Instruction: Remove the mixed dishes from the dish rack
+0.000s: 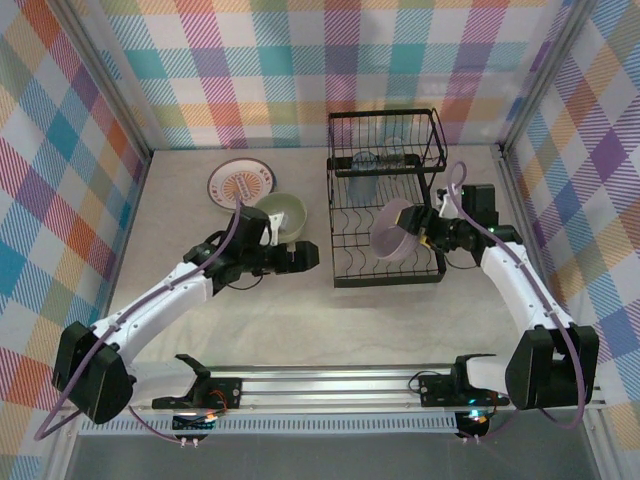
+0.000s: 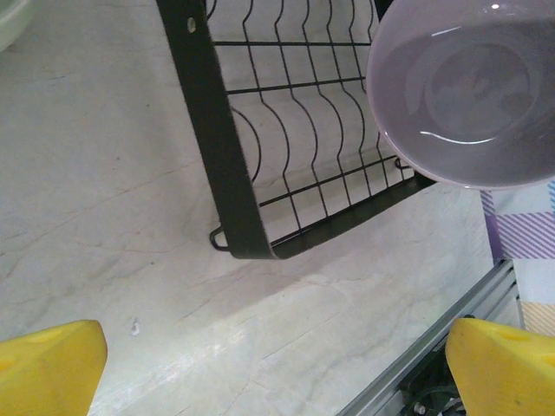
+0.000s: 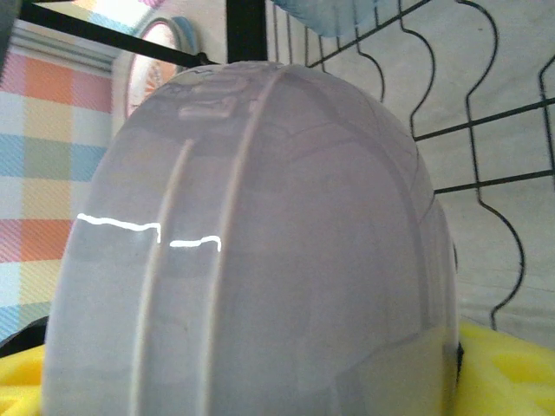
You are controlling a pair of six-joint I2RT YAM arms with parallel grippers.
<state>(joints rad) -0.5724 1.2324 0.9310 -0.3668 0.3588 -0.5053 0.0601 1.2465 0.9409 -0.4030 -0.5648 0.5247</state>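
Note:
The lavender bowl's opening (image 1: 391, 237) faces the robot's open left gripper, so the left gripper should go on heading for the bowl's free rim (image 1: 373, 238) until its fingers are on both sides of that rim and close.
The black wire dish rack (image 1: 385, 262) stands right of centre on the table. My right gripper (image 1: 428, 232) is spread wide around the side of the lavender bowl (image 1: 393, 230), holding it on edge above the rack's lower tray, opening turned left. The bowl's ribbed outside (image 3: 260, 260) sits between my yellow fingers (image 3: 512, 373). The bowl's inside (image 2: 468, 95) shows over the rack's front corner (image 2: 221, 165). My left gripper (image 1: 305, 257) is open and holds nothing, just left of the rack, its fingertips (image 2: 48, 368) wide apart. The pale green bowl (image 1: 283, 215) and the sunburst plate (image 1: 242, 182) rest on the table. A bluish glass (image 1: 372, 160) sits in the lower tray, partly under the upper basket.
Plaid walls close in the table on three sides. A metal rail (image 1: 330, 385) runs along the near edge between the arm bases. Bare tabletop (image 1: 300, 330) lies in front of the rack and under my left arm.

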